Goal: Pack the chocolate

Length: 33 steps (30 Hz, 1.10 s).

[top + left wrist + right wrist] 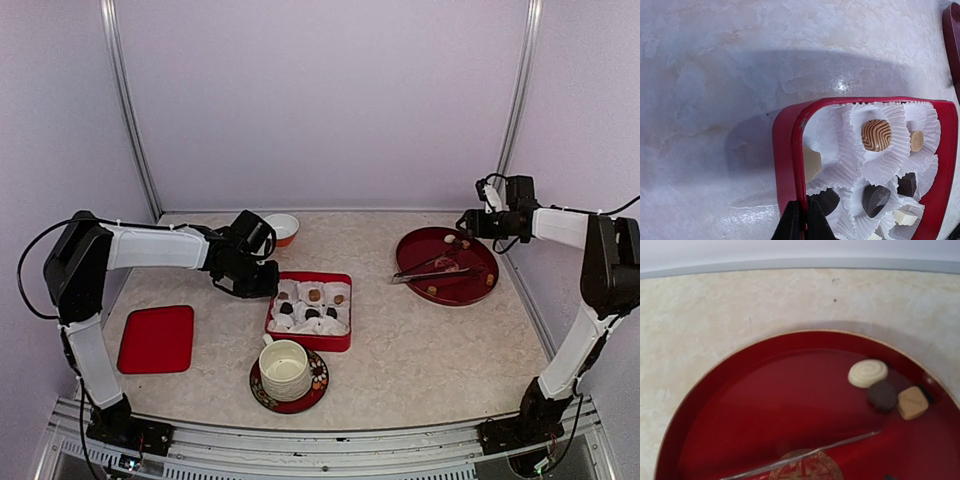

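The robot's left gripper has the red box by its side (798, 170) and open surface (335, 250) lies behind the box, so the robot should keep sliding the box away from the saucer until a gap opens.
The chocolate lies in two places. Several pieces sit in white paper cups in the red box (310, 343), among them a tan swirled one (876, 135) and a dark heart (875, 199). A white spiral piece (867, 373), a dark one (882, 395) and a tan one (912, 402) lie on the dark red plate (420, 240). My left gripper (803, 202) is pinched shut on the box's left wall (785, 150). My right gripper (466, 222) hovers over the plate's far edge, holding nothing; its fingers are outside the right wrist view.
Metal tongs (430, 270) lie across the plate. A flat red lid (157, 339) rests at the left. A cream cup (285, 368) stands on a patterned saucer (262, 390) in front of the box. A small bowl (282, 227) sits behind my left gripper.
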Available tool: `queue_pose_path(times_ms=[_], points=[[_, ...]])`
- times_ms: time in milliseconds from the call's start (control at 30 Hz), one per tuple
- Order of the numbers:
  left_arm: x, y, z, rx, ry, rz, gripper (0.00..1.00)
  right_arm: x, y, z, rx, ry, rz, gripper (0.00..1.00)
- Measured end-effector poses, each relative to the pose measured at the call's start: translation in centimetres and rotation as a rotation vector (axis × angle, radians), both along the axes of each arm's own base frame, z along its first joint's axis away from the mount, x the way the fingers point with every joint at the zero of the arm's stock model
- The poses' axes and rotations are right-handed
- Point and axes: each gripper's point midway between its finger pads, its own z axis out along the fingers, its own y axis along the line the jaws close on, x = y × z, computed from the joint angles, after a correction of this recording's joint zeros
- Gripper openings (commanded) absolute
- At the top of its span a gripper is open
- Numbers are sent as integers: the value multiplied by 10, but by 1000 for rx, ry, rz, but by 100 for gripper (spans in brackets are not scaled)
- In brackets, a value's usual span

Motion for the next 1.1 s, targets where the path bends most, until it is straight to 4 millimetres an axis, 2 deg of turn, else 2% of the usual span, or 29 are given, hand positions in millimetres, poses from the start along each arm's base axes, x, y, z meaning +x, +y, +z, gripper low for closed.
queue_pose_path(times_ms=[167, 400, 567, 667, 733, 867, 933, 1000, 1100], points=[[2, -11, 0, -53, 29, 54, 6, -4, 6, -4, 2, 11, 12, 70], [20, -29, 1, -85, 33, 83, 5, -8, 21, 2, 13, -2, 46, 70], [36, -32, 2, -101, 26, 109, 5, -12, 31, 5, 21, -9, 70, 70], [49, -27, 3, -95, 12, 128, 7, -14, 34, 4, 28, -9, 79, 70], [59, -20, 3, -86, 5, 139, 16, -16, 36, 3, 36, -6, 85, 70], [80, -2, 10, -54, -28, 151, 63, -19, 42, 3, 55, -6, 98, 71], [89, 7, 17, -33, -53, 159, 75, -22, 46, 6, 66, -11, 110, 71], [93, 14, 27, -8, -85, 161, 82, -25, 50, 10, 77, -21, 121, 71], [81, 27, 49, 18, -122, 165, 76, -29, 55, 20, 95, -42, 139, 72]])
